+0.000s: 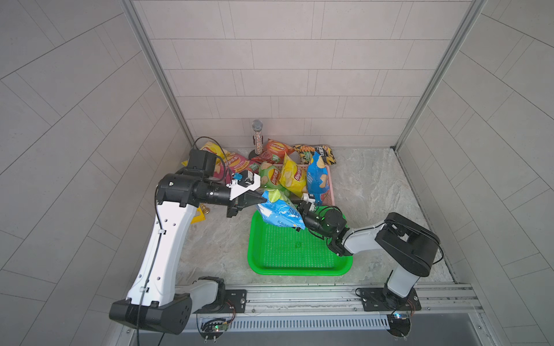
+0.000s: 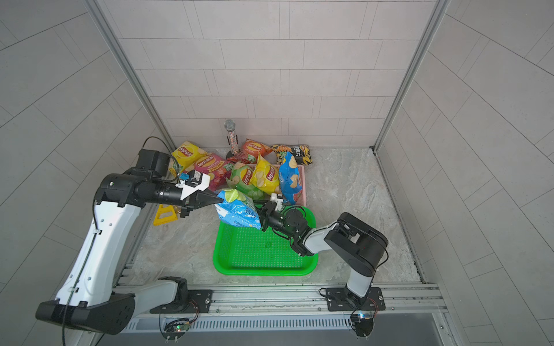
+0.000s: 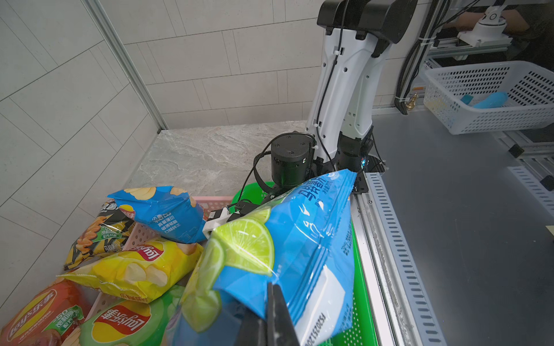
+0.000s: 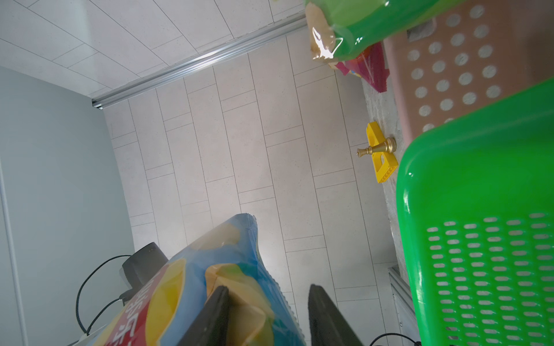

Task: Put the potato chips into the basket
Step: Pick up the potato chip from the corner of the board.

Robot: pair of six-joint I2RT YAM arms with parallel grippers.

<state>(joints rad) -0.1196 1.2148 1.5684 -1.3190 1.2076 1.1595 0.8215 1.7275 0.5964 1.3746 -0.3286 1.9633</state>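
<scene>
The bag is held in my left gripper by its lime-printed bottom [image 1: 273,196]. My right gripper should lift the bag upright first, and then my left gripper should take the free top corner [image 1: 302,226].
A light-blue potato chips bag [image 1: 280,212] [image 2: 238,211] printed with lime slices hangs over the far rim of the empty green basket [image 1: 296,272] [image 2: 260,272]. My left gripper [image 1: 263,200] [image 3: 274,302] is shut on one corner of it. At the bag's other end my right gripper [image 1: 299,214] [image 4: 268,288] straddles the edge: one finger [image 4: 215,308] lies against the foil, and the other stands apart from it. Green [image 1: 269,176], yellow [image 1: 292,176] and blue [image 1: 317,176] bags stand in a pink basket [image 1: 329,191] behind.
Yellow [image 1: 209,148], magenta [image 1: 239,163], red [image 1: 274,151] and black [image 1: 317,152] bags lie along the back wall around a glittery microphone [image 1: 257,137]. A yellow triangular piece [image 2: 164,214] and a small gold pawn [image 4: 377,148] sit at the left. A white basket [image 3: 494,96] stands off the table.
</scene>
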